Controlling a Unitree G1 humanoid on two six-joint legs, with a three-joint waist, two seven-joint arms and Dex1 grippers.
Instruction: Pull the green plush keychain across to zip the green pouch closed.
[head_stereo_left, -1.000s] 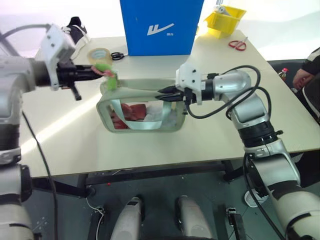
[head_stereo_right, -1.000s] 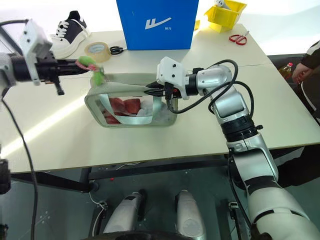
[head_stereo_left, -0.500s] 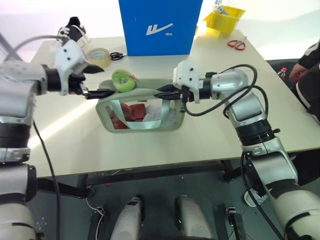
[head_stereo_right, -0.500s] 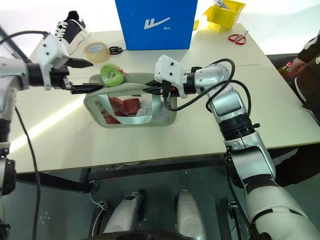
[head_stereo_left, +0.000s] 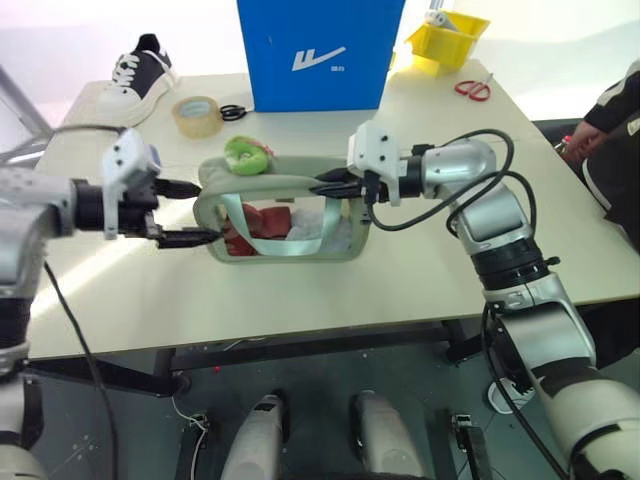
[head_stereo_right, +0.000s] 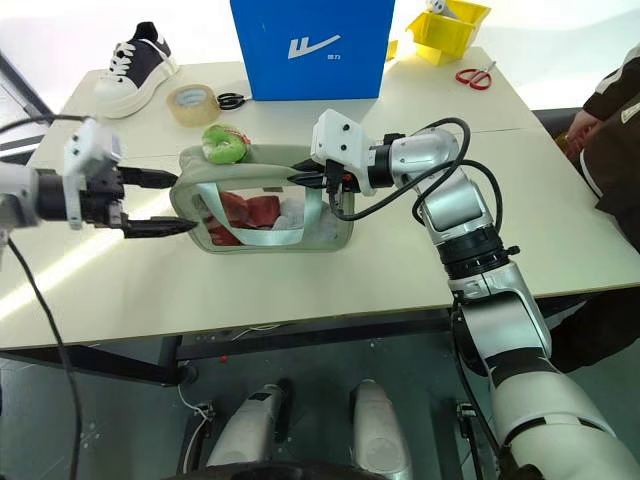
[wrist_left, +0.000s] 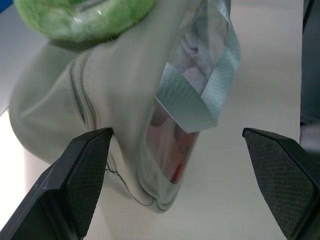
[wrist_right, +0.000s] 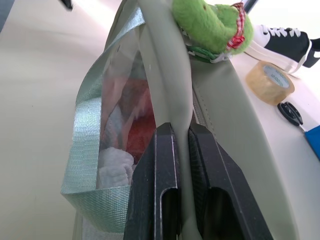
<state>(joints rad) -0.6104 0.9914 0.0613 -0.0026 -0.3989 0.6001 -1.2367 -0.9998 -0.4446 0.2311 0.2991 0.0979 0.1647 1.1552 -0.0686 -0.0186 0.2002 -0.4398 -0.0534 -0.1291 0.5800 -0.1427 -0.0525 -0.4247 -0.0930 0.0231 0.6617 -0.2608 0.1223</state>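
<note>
My left gripper should clamp the pouch's loose end (head_stereo_left: 209, 204), where the plush keychain lies, before my right gripper leaves the pouch's top edge for the keychain (head_stereo_left: 246, 156).
The green pouch (head_stereo_left: 285, 215) stands in the middle of the table, with red and white items behind its clear side. The green plush keychain (head_stereo_left: 246, 156) rests on the pouch's top at its left end; it is also in the right wrist view (wrist_right: 210, 22). My left gripper (head_stereo_left: 200, 212) is open and level, its fingers (wrist_left: 85, 170) on either side of the pouch's left end (wrist_left: 125, 100) and holding nothing. My right gripper (head_stereo_left: 322, 188) is shut on the top edge of the pouch (wrist_right: 165, 75) near its right end.
A tall blue box (head_stereo_left: 320, 50) stands behind the pouch. A tape roll (head_stereo_left: 197, 113), black scissors (head_stereo_left: 235, 111) and a shoe (head_stereo_left: 140, 65) lie at the back left. A yellow bin (head_stereo_left: 450, 40) and red scissors (head_stereo_left: 475, 88) are back right. A person (head_stereo_left: 605, 125) sits at the right edge.
My left gripper let go of the keychain, opened wide and dropped back to the pouch's left end. The keychain now lies on the pouch top. The right gripper kept still.
</note>
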